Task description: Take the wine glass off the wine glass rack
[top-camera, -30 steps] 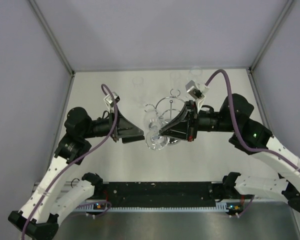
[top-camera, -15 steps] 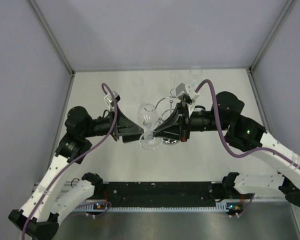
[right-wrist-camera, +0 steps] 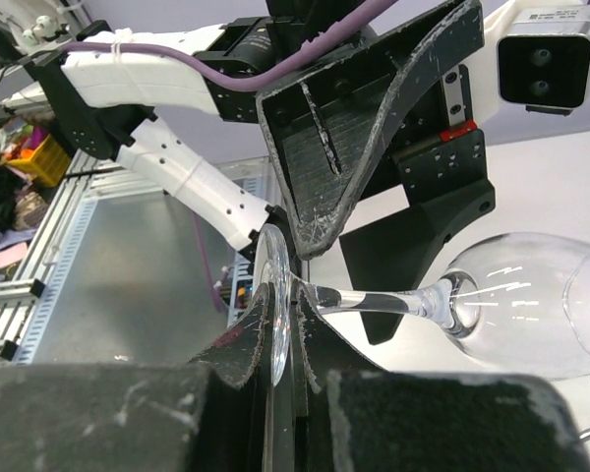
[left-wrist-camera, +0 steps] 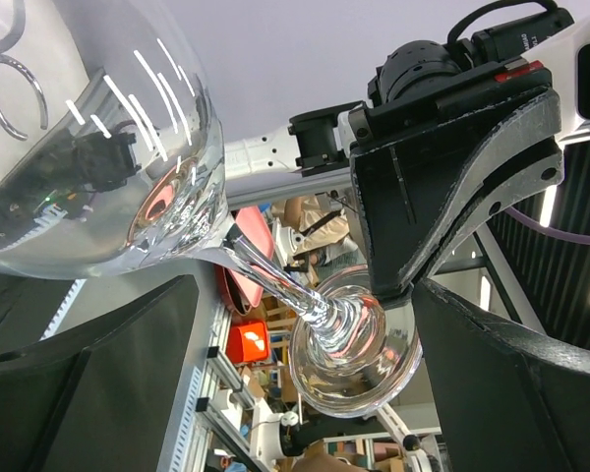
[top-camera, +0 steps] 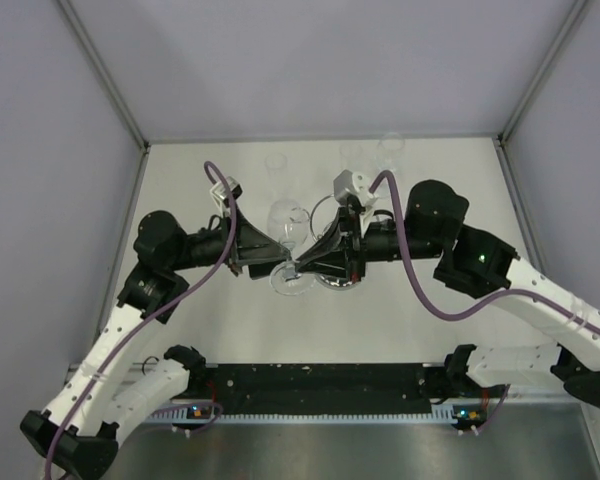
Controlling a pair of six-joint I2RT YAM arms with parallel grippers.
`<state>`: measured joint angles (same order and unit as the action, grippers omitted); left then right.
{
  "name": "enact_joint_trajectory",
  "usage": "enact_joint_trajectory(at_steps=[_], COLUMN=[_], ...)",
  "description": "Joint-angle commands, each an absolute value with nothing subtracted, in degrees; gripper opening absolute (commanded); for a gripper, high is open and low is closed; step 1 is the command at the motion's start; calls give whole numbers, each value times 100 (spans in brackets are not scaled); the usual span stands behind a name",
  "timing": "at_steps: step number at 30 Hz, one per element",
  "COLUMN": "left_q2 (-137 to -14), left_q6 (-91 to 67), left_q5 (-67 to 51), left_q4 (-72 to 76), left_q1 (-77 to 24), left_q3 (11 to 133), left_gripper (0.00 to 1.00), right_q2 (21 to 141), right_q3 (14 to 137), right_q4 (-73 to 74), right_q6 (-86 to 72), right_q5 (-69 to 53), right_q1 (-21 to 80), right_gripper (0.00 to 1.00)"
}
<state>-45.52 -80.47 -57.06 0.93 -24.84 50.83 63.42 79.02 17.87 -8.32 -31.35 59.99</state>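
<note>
Next, I take the wine glass's stem with my left gripper before my right gripper moves to the bowl's rim (top-camera: pixel 288 205), because my right gripper is holding the wine glass by its foot (top-camera: pixel 289 284).
The clear wine glass (top-camera: pixel 288 224) hangs tilted in the air left of the chrome wine glass rack (top-camera: pixel 332 282). Its bowl points toward the back and its foot (top-camera: pixel 293 282) toward the front. My right gripper (right-wrist-camera: pixel 285 295) is shut on the rim of the foot (right-wrist-camera: pixel 275 295), with the stem (right-wrist-camera: pixel 374 300) running off to the bowl (right-wrist-camera: pixel 531 315). My left gripper (left-wrist-camera: pixel 305 393) is open, its dark fingers (left-wrist-camera: pixel 79 393) standing on either side of the stem (left-wrist-camera: pixel 275 285) and foot (left-wrist-camera: pixel 359 344) without touching them. In the top view both grippers (top-camera: pixel 275 265) meet at the glass.
A ring loop of the rack (left-wrist-camera: pixel 43 96) shows beside the bowl in the left wrist view. Faint clear glass shapes (top-camera: pixel 275 160) stand near the back wall. Grey walls close in the table on three sides, and a black rail (top-camera: pixel 320 385) runs along the near edge.
My right arm has carried the glass leftward, away from the rack's post and toward the left gripper. The left gripper has stayed open and nearly still, and now straddles the stem.
</note>
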Motion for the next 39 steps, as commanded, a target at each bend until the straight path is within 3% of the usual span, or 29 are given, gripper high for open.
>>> enact_joint_trajectory(at_steps=[1, 12, 17, 29, 31, 38, 39], left_q2=[-4544, -4711, -4772, -4957, -4992, -5124, -5133], left_q6=[-8077, -8253, -8323, -8315, -8297, -8130, -8069], left_q5=[-5625, -5686, -5722, -5783, -5792, -5950, -5976], left_q4=[615, 896, 1054, 1230, 1266, 1477, 1450], left_q1=[-2496, -2496, -2496, -2496, -2496, -2496, -2487], left_q3=[5001, 4781, 4702, 4650, 4641, 4702, 4711], left_gripper=[93, 62, 39, 15, 2, 0, 0], right_q2=[6398, 6609, 6618, 6618, 6592, 6337, 6293], right_q3=[8367, 8482, 8350, 7990, 7893, 7612, 7611], right_q4=[1336, 1503, 1547, 1661, 1670, 1740, 1801], right_q6=[-510, -44, 316, 703, 729, 607, 528], right_q5=[-3085, -2892, -2655, -2268, -2224, -2119, -2066], right_q1=[6082, 6249, 6398, 6548, 6548, 6548, 6548], right_gripper=[0, 0, 0, 0, 0, 1, 14])
